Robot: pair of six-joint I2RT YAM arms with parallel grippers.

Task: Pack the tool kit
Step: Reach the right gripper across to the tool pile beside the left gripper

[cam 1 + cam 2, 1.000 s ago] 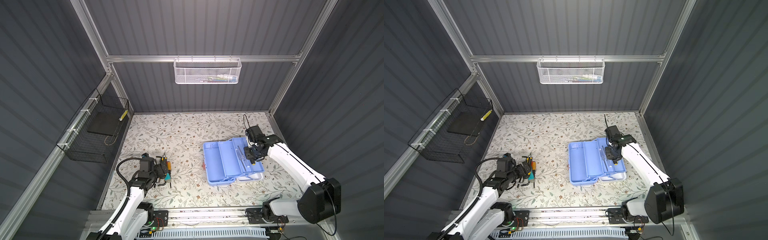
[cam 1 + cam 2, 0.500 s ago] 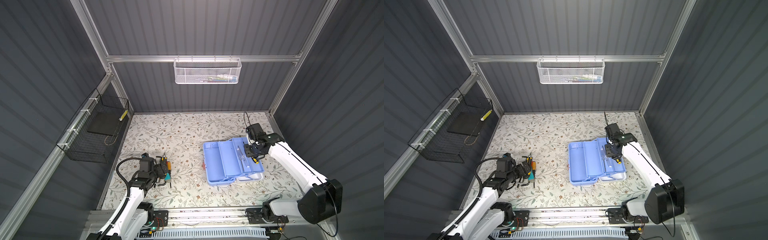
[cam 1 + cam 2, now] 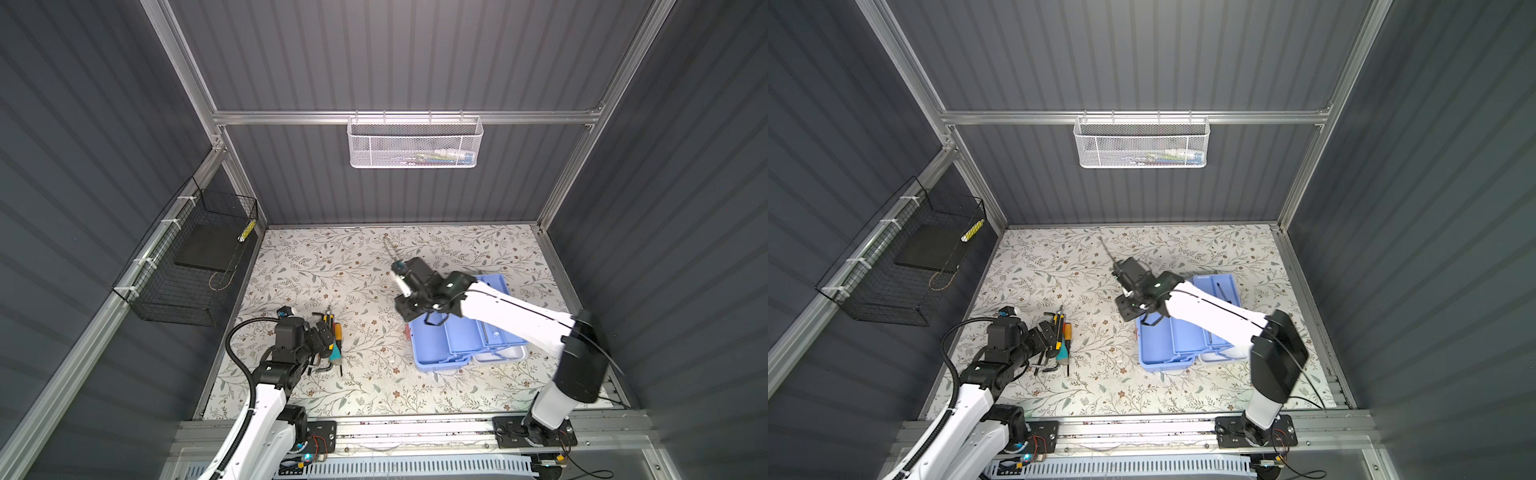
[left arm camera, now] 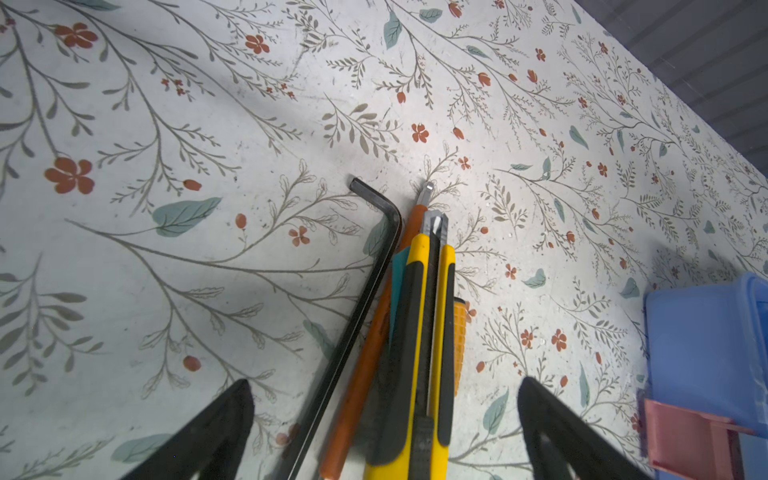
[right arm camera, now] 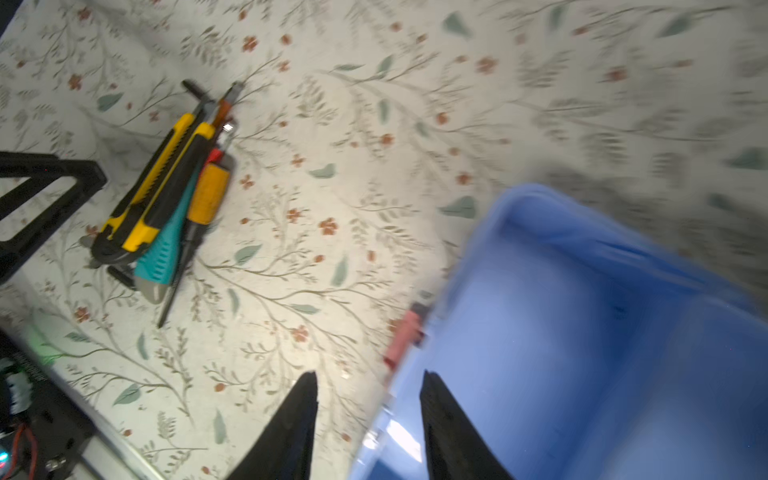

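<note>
The screwdriver's handle [image 3: 338, 332] is at the pile's edge beside open space [image 3: 366, 340], so the robot's right gripper keeps going toward that handle and closes around it.
The tool kit [image 3: 465, 336], an open light blue case with tiered trays, lies at the right of the floral table; a thin dark tool [image 3: 1223, 291] lies in its far tray. My right gripper [image 3: 419, 318] hangs open and empty over the case's left edge, near the pink latch [image 5: 405, 336]. In the right wrist view its fingers [image 5: 440, 415] straddle the case wall [image 5: 519, 208]. At the left, a pile of tools [image 3: 332, 340] lies between the pads of my open left gripper [image 4: 385, 381]: a yellow utility knife [image 4: 428, 332], a black hex key [image 4: 374, 257] and an orange handle [image 4: 361, 386].
A white mesh basket [image 3: 415, 143] hangs on the back wall. A black wire basket [image 3: 187, 266] hangs on the left wall. Grey ribbed walls enclose the table, and a metal rail [image 3: 415, 428] runs along its front edge.
My right arm has swung left from the case's far tray to its left edge, and its jaws have opened wider. The left arm has moved only slightly.
</note>
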